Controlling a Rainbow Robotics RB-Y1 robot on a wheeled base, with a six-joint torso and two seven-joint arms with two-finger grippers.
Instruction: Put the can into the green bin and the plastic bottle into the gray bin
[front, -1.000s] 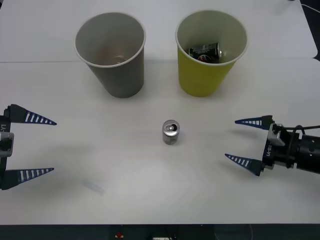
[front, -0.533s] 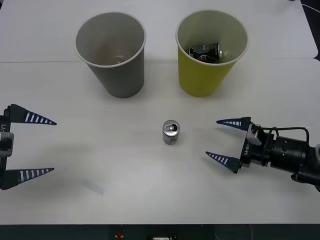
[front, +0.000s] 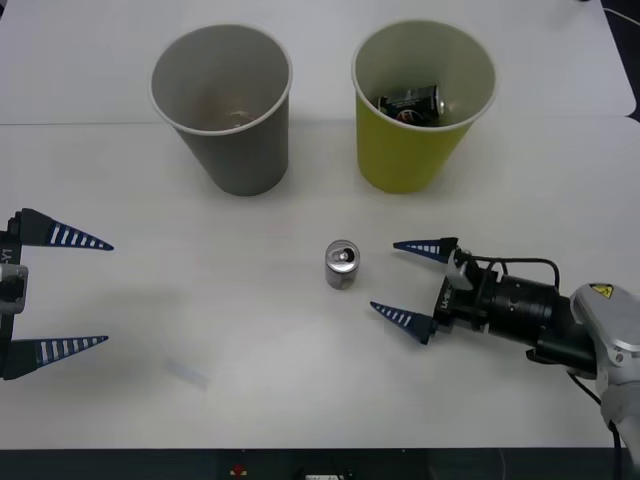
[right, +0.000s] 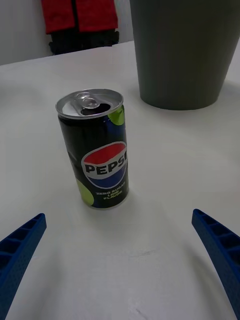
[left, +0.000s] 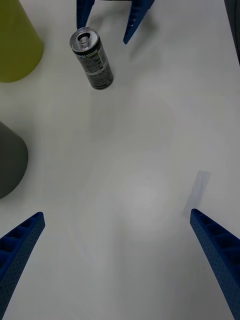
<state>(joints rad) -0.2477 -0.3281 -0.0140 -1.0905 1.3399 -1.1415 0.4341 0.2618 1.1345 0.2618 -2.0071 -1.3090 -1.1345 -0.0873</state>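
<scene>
The upright can (front: 342, 264) will tip over and come to rest on its side when the robot drops it into the green bin, because a black can lies sideways (front: 411, 105) in there.
The can (front: 342, 264) stands upright mid-table; its silver top and black Pepsi side face the right wrist view (right: 95, 150). My right gripper (front: 383, 276) is open just right of the can, its fingers (right: 20, 250) apart from it. My left gripper (front: 108, 293) hangs open at the table's left, far from the can (left: 92, 59). At the back, the gray bin (front: 222, 105) stands left of the green bin (front: 423, 105), which holds a black can (front: 410, 103). The plastic bottle is out of view; a faint shape at the gray bin's bottom is too dim to name.
A clear strip of tape (front: 187, 373) lies on the white table near the front left. The table's front edge (front: 320, 450) runs close below both grippers. A red and black object (right: 80, 20) sits beyond the table's left side.
My right gripper has slid left across the table toward the can, staying open. The left gripper, the can and both bins have not moved.
</scene>
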